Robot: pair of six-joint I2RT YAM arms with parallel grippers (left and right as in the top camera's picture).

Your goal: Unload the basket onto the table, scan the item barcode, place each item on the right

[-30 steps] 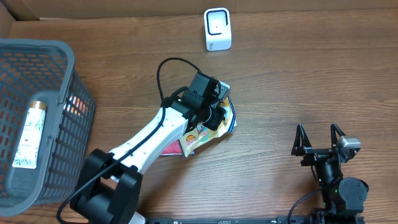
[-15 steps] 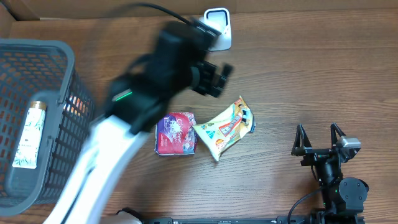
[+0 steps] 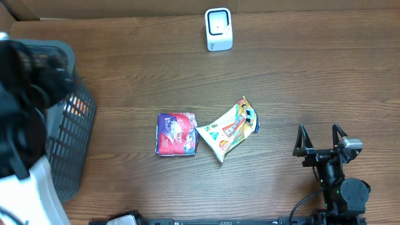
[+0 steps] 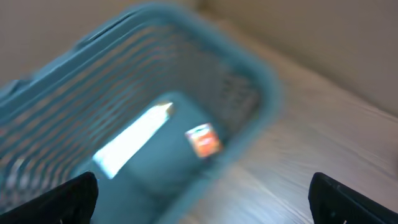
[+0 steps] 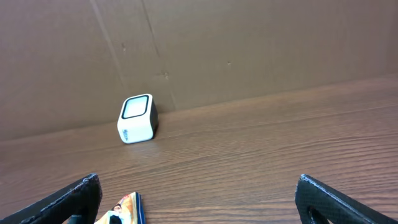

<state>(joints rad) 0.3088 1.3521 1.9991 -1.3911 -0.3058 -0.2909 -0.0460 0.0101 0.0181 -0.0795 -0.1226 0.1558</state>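
Note:
The white tube lies apart from the small orange-red item [image 4: 204,140], so my left gripper should go on moving down into the basket until its open fingers are on both sides of the tube [image 4: 135,139].
A white barcode scanner [image 3: 219,29] stands at the table's far edge, also visible as the scanner [image 5: 137,118] in the right wrist view. Two items lie flat mid-table: a purple packet [image 3: 177,134] and, touching its right side, a yellow snack bag [image 3: 228,129]. My left arm [image 3: 25,112] is a dark blur over the grey basket [image 3: 78,134]. My left gripper [image 4: 202,199] is open and empty, looking down into the basket [image 4: 249,68]. My right gripper [image 3: 322,142] rests open at the front right, to the right of the bag and clear of it.
Inside the basket lie a white tube [image 4: 130,140] and a small orange-red item [image 4: 203,140], both blurred. A cardboard wall [image 5: 249,43] backs the table behind the scanner. A corner of the snack bag [image 5: 121,211] shows by my right gripper's left finger.
My left gripper opened and let go of the yellow snack bag, which now lies beside the purple packet. The left arm then swung up and left over the basket. The right arm stayed still.

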